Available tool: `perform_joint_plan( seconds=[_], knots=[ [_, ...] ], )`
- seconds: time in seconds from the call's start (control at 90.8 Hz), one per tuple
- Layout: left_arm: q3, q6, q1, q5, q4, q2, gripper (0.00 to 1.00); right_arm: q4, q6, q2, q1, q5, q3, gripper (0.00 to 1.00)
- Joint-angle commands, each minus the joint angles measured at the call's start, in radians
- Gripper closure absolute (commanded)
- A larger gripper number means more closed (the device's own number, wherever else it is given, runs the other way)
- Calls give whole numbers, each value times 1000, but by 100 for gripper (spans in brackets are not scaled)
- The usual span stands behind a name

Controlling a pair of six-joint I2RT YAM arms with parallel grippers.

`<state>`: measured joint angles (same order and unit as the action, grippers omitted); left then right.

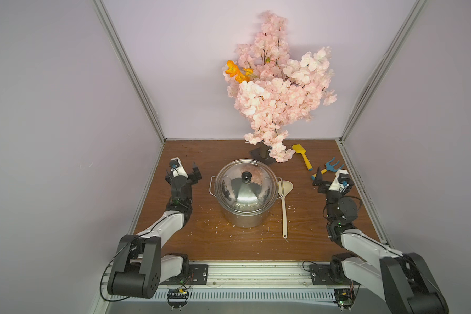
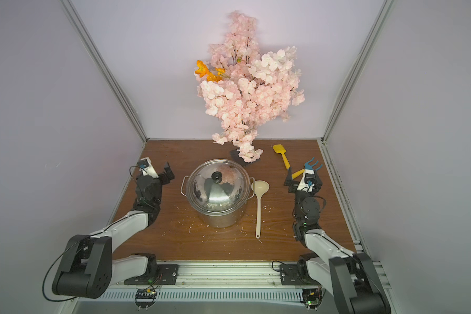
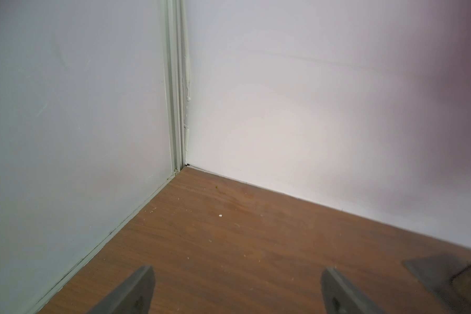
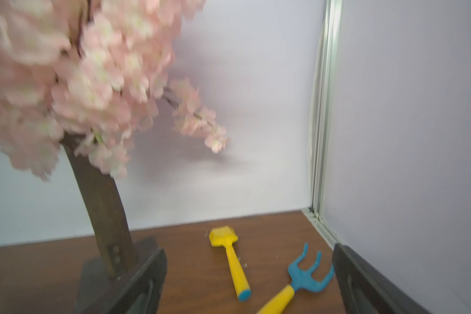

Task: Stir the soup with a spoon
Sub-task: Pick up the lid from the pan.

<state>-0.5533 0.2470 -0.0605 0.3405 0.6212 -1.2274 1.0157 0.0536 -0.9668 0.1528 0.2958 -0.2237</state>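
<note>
Next, my left gripper lifts the domed lid (image 1: 240,195) off by its black knob (image 1: 246,177) while my right gripper waits next to the spoon, because the lid covers the pot.
A large steel pot (image 1: 244,217) (image 2: 220,217) with two loop handles stands mid-table, covered by a shiny domed lid (image 1: 245,187) with a black knob. The soup is hidden under that lid. The spoon (image 1: 284,209) (image 2: 259,209), a cream-white ladle, lies flat just right of the pot, its bowl toward the back. My left gripper (image 1: 193,174) (image 2: 167,172) (image 3: 237,271) hovers left of the pot, open and empty, facing the back left corner. My right gripper (image 1: 332,176) (image 2: 303,176) (image 4: 249,248) is open and empty at the right, beyond the spoon's bowl.
A pink blossom tree (image 1: 278,92) (image 4: 65,81) on a dark base (image 1: 257,155) stands behind the pot. A yellow toy shovel (image 1: 302,156) (image 4: 229,252) and a blue rake (image 1: 332,164) (image 4: 307,277) lie just ahead of the right gripper. Walls close in on three sides.
</note>
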Motion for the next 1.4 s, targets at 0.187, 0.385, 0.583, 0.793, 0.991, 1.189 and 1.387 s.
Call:
perform_joint_plan(
  seconds=[0.187, 0.385, 0.583, 0.793, 0.991, 1.189, 1.387],
  knots=[
    [-380, 342, 49, -286, -904, -35, 3, -757, 620, 400, -34, -75, -179, 1],
    [-301, 317, 26, -527, -808, 214, 2, -941, 560, 304, -37, -389, -305, 1],
    [-385, 235, -201, -489, -921, 272, 2, -1032, 491, 220, -19, -490, -348, 2],
    [-448, 179, -479, -333, -968, 252, 2, -1137, 436, 145, 62, -443, -388, 6],
    [-522, 117, -719, -135, -979, 140, 2, -1129, 458, 145, 111, -407, -356, 6],
    [-553, 79, -775, -36, -977, 79, 2, -1135, 463, 151, 119, -409, -345, 5],
    [-560, 19, -780, 30, -973, 42, 1, -1141, 465, 153, 123, -413, -344, 6]
  ],
)
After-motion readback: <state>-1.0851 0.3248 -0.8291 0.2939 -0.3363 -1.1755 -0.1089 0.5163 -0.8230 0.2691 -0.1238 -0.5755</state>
